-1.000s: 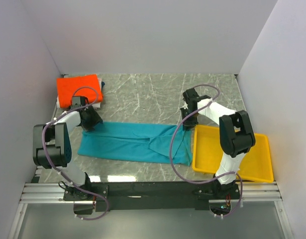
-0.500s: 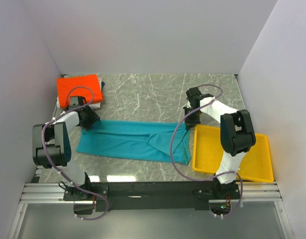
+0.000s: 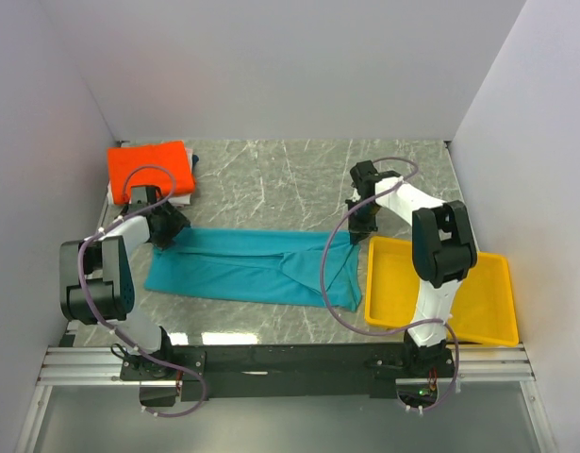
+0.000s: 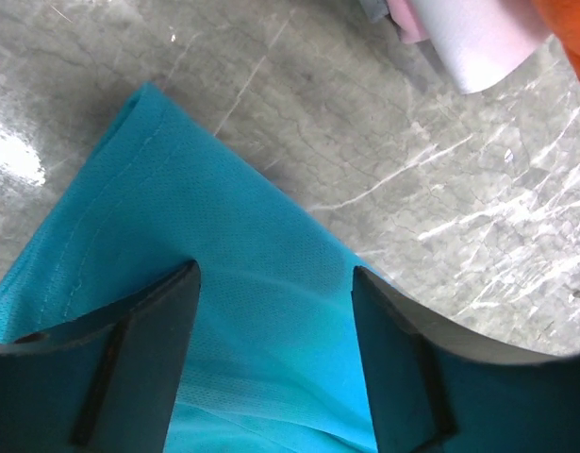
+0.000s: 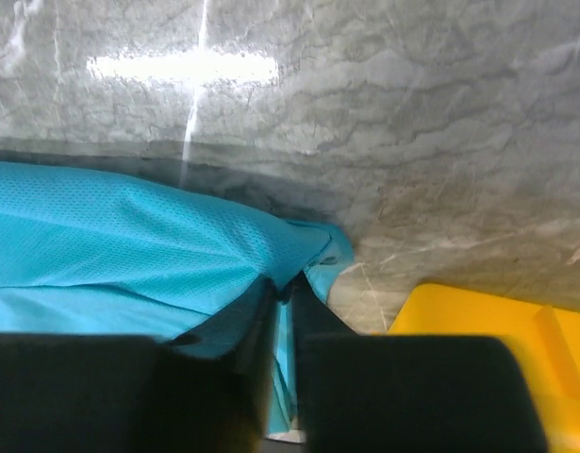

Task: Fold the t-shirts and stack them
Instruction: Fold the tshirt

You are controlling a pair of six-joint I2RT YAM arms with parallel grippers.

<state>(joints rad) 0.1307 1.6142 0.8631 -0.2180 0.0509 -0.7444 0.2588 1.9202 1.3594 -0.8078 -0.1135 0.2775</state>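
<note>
Next, I swing the corner of the teal-blue t-shirt [image 3: 242, 266] outward with my right gripper while my left gripper slides the opposite end [image 3: 163, 272] closer, because the t-shirt lies crosswise between my grippers.
The teal-blue t-shirt [image 3: 242, 269] lies flat as a long folded strip across the marble table. My left gripper [image 3: 169, 229] stands over its far left corner. In the left wrist view the left gripper [image 4: 275, 283] is open, and the teal cloth [image 4: 223, 245] lies flat under the two spread fingers [image 4: 139, 359]. My right gripper [image 3: 358, 225] is at the strip's far right corner. Seen from its wrist, the right gripper [image 5: 288, 288] is shut on a pinch of teal cloth [image 5: 110, 245] that rises into its jaws. The orange-red t-shirt [image 3: 150, 168] lies folded at the back left.
A yellow plastic tray [image 3: 488, 321] sits at the right, its corner [image 5: 478, 321] just beside my right gripper. The orange shirt rests on pale folded cloth [image 4: 478, 38]. White walls close the table in on the left, back and right.
My right gripper has closed on the teal shirt's far right corner. My left gripper has shifted slightly towards the left, and the shirt's left end has moved a little too.
</note>
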